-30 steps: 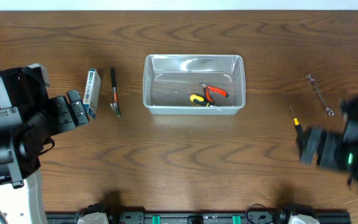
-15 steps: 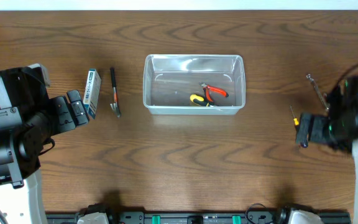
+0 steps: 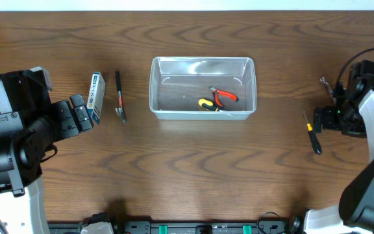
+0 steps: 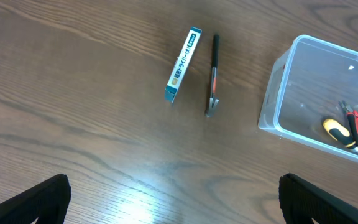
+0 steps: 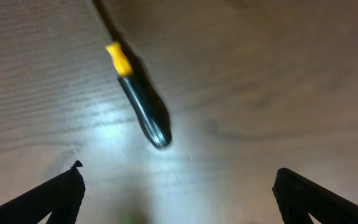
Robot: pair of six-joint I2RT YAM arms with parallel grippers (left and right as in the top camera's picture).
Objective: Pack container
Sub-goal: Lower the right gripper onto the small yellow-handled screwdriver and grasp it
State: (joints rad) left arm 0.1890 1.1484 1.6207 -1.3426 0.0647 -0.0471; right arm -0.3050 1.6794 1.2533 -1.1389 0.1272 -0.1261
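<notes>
The screwdriver lies at a slant to the open fingers of my right gripper. Next, I turn that gripper in line with it and grip the screwdriver's handle behind the yellow collar.
The clear plastic container sits at the table's middle and holds red-handled pliers and a yellow-and-black tool; it also shows in the left wrist view. A black-and-yellow screwdriver lies at the right, close under the right wrist camera. My right gripper is open and empty, just short of the screwdriver's handle end. My left gripper is open and empty at the far left, well away from the container.
A small blue-and-white box and a black tool with a metal head lie left of the container; both show in the left wrist view, box and tool. A silver wrench lies at the far right.
My right arm has swung down and toward the screwdriver from the lower right. The left arm and all the objects have not moved.
</notes>
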